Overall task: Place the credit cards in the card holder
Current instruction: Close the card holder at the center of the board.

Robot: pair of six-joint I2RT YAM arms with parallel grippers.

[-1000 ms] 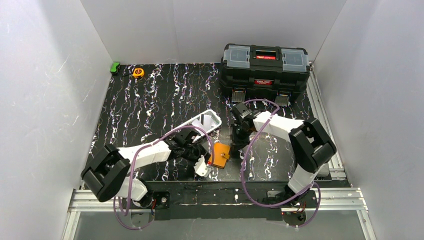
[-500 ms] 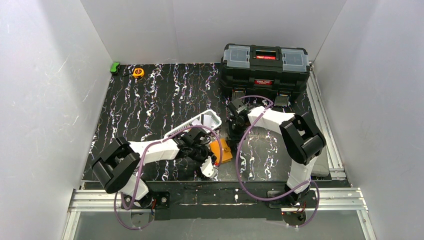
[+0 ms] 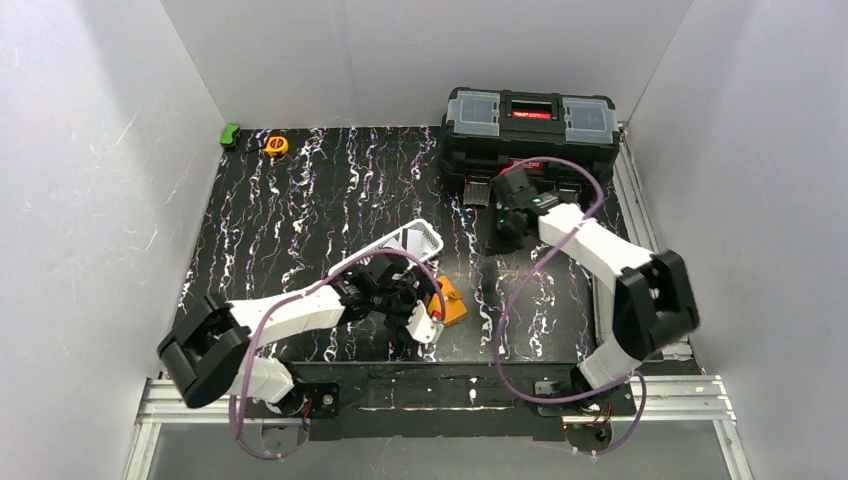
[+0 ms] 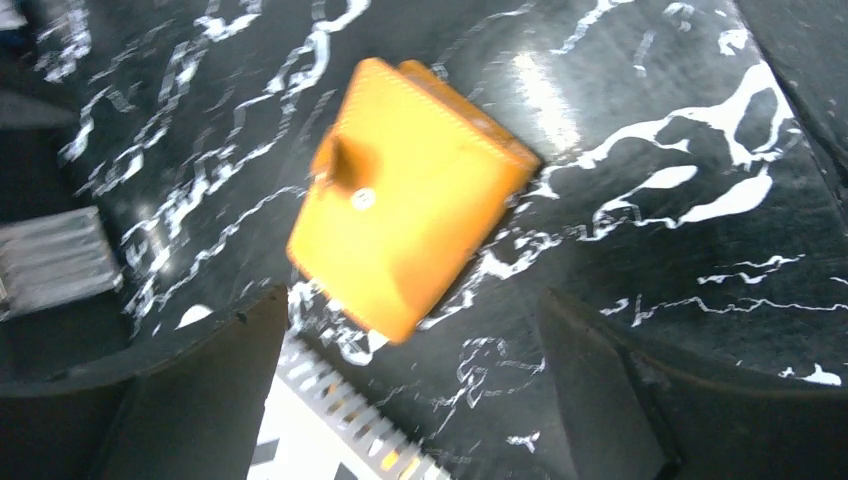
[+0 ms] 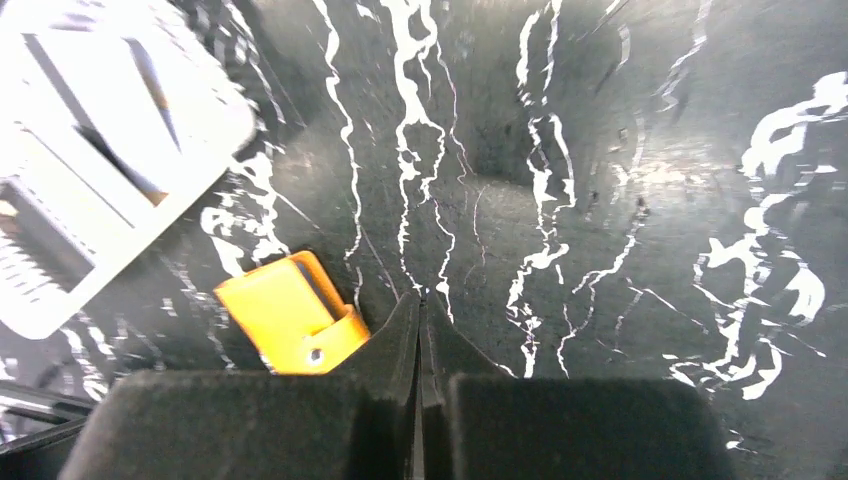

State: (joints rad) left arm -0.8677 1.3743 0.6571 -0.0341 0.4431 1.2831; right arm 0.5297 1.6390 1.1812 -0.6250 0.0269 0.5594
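Observation:
The card holder is folded shut and has its snap tab (image 4: 333,163) away from the fingers of the robot's left gripper, so the robot's right gripper should first move over to the snap tab (image 3: 453,293).
The card holder (image 4: 410,235) is a small orange wallet lying folded shut on the black marbled table, its snap tab on top. It also shows as the card holder (image 3: 452,300) near the table's front and as the card holder (image 5: 290,315) at the lower left. My left gripper (image 4: 410,300) hangs over its near edge, open wide, with nothing between the fingers (image 4: 200,390); from above, the left gripper (image 3: 425,318) partly hides the holder. My right gripper (image 5: 420,300) is shut and empty, and the right gripper (image 3: 498,238) hovers apart, in front of the toolbox. No credit cards show plainly.
A white slotted basket (image 3: 395,248) lies tilted behind the left gripper, seen too as the basket (image 5: 90,170). A white slotted edge (image 4: 340,425) shows under the left gripper. A black toolbox (image 3: 530,130) stands at the back right. A green item (image 3: 230,134) and a tape measure (image 3: 276,145) sit far left.
The left gripper has opened wide beside the card holder. The right arm has drawn back from the holder toward the toolbox, still shut. The holder shifted slightly right.

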